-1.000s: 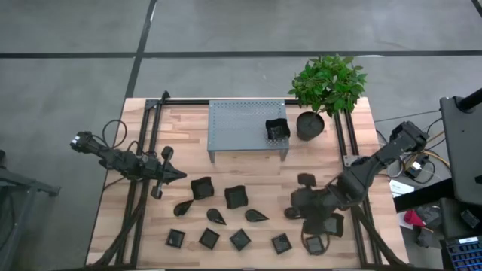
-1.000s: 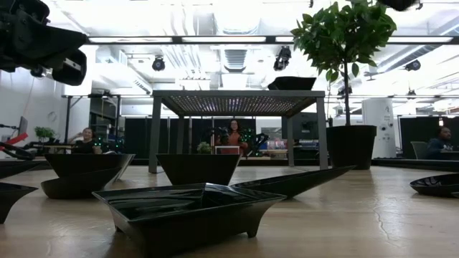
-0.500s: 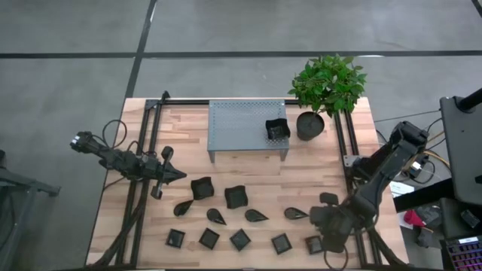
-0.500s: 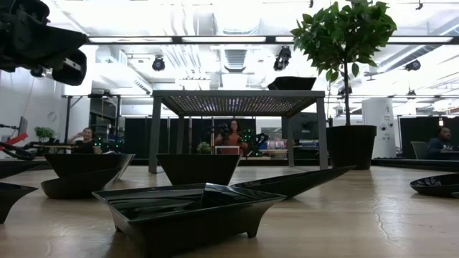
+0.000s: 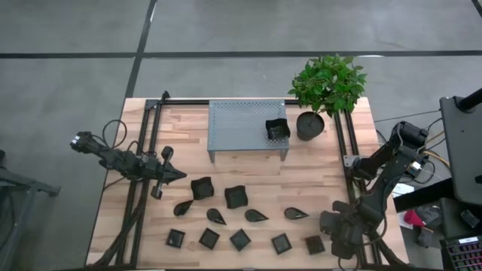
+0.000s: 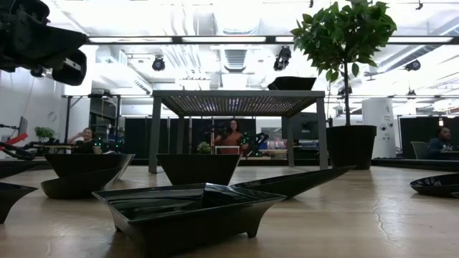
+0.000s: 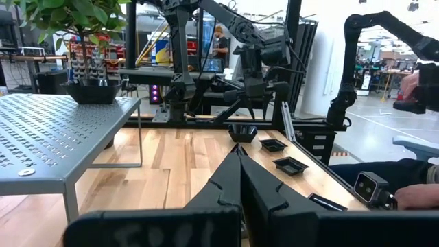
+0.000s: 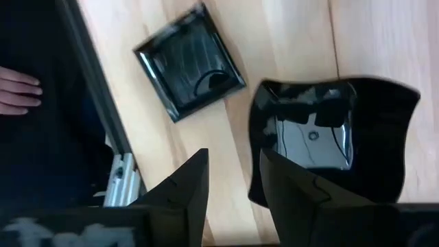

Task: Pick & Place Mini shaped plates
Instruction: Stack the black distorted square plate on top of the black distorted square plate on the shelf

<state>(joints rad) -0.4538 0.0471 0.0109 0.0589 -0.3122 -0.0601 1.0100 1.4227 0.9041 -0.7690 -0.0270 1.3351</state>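
Observation:
The wavy plate is under one finger of my right gripper and clear wood (image 8: 229, 171) is under the other, so the gripper keeps going down and closes on the plate's rim (image 8: 255, 156).
Several small black plates lie on the near half of the table: wavy squares (image 5: 201, 188), teardrops (image 5: 255, 216) and a row of little squares (image 5: 240, 240). One more wavy plate (image 5: 276, 129) sits on the grey perforated stand (image 5: 241, 124). My right gripper (image 5: 337, 236) points down at the near right corner. It is open over the corner of a wavy plate (image 8: 336, 137), beside the last little square (image 8: 188, 68). In the high view the arm hides that wavy plate. My left gripper (image 5: 179, 175) waits shut and level at the table's left. My right gripper comes from above. One finger (image 8: 295, 195) stands over the wavy plate's corner (image 8: 255, 137) and the other over bare wood. I cannot tell whether the finger touches the plate.
A potted plant (image 5: 309, 125) stands at the stand's right end. Black frame rails (image 5: 343, 143) run along the table's left and right sides. In the right wrist view a person's fingers (image 8: 17, 89) show just past the table edge. People sit in the room behind the table.
My right gripper has gone toward the table's near right corner and come down. It has rolled about its own axis and tipped more steeply downward. The little square plate that it covered now lies in plain view.

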